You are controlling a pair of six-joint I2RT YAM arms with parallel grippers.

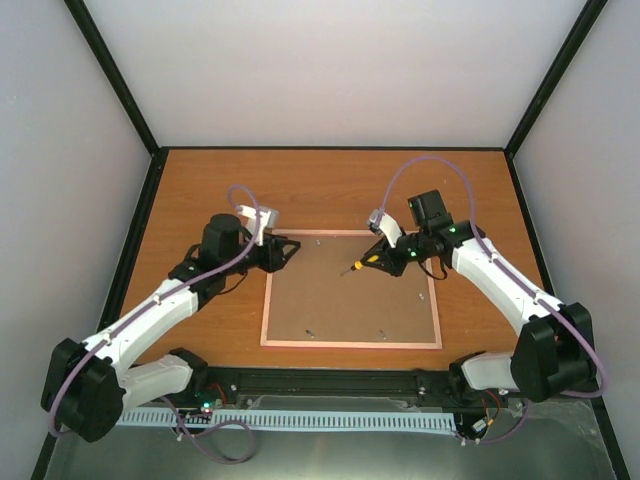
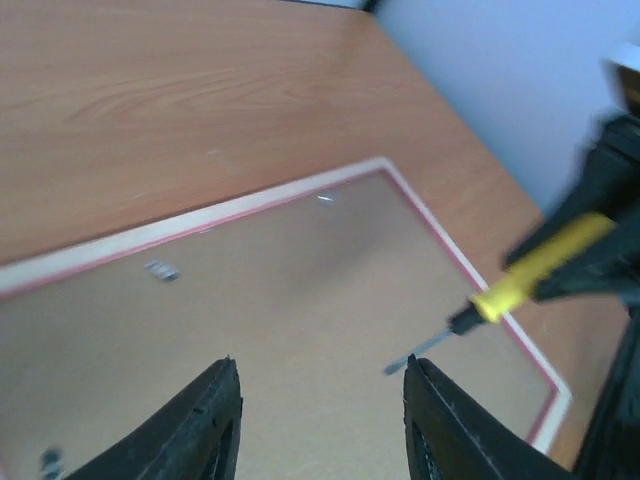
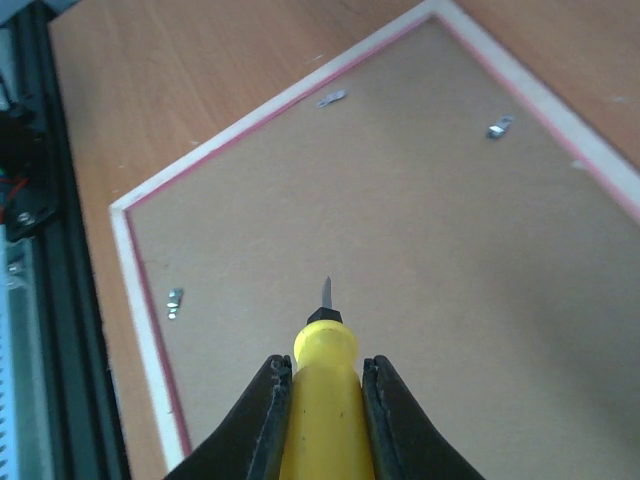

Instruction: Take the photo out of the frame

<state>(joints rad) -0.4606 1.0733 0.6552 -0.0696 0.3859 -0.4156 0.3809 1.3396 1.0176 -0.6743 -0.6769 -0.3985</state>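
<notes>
I can see the yellow screwdriver handle's front end [image 1: 357,266] sticking out past my right gripper's fingers, so I keep moving my open left gripper in until it closes on that end.
The frame [image 1: 350,345] lies face down on the wooden table, its pale pink border [image 2: 250,205] around a plain brown backing board [image 1: 350,300]. The photo is hidden under that board. My left gripper [image 1: 290,250] hovers open over the frame's upper left part, and the left wrist view shows nothing between the fingers of the left gripper [image 2: 320,362]. My right gripper [image 1: 378,258] is shut on the yellow handle of a small screwdriver [image 1: 358,266]. In the right wrist view the right gripper [image 3: 327,362] holds the screwdriver [image 3: 322,400] with its tip pointing at the backing board [image 3: 420,230], well above it.
Small metal clips [image 3: 174,300] [image 3: 331,98] [image 3: 499,126] sit along the board's edges. A black rail [image 1: 320,380] runs along the table's near edge. White walls with black posts [image 1: 120,85] close in the table on three sides.
</notes>
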